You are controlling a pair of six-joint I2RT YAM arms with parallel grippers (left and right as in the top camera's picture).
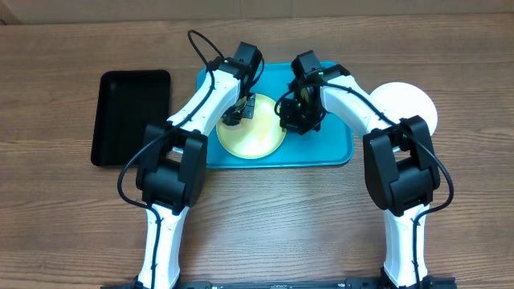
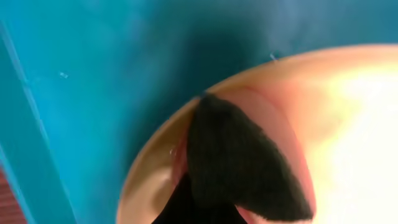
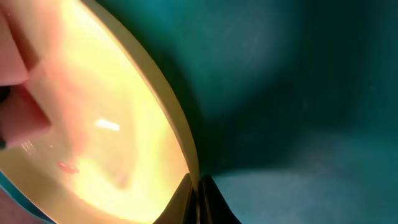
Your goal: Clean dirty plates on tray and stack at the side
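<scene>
I should sweep my left gripper back across the plate's middle (image 1: 254, 136), because the dark scrubbing pad is at the plate's rim (image 2: 191, 106) and a red smear is still left farther in.
A yellow-green plate (image 1: 253, 140) lies on the turquoise tray (image 1: 329, 148). My left gripper (image 1: 239, 115) is over the plate's far left part, shut on a dark scrubbing pad (image 1: 250, 107) that presses on the plate. In the left wrist view the pad (image 2: 242, 162) rests on the plate (image 2: 348, 112) over the tray (image 2: 93, 74). My right gripper (image 1: 291, 112) is shut on the plate's right rim; its fingers (image 3: 198, 199) pinch the rim (image 3: 180, 143) above the tray (image 3: 298, 93). A small red smear (image 3: 68, 167) shows on the plate. A white plate (image 1: 409, 103) lies on the table right of the tray. The light blue plate is not visible.
A smaller black tray (image 1: 132, 120) sits on the wooden table left of the turquoise tray. Both arms reach in from the near edge and meet over the tray's middle.
</scene>
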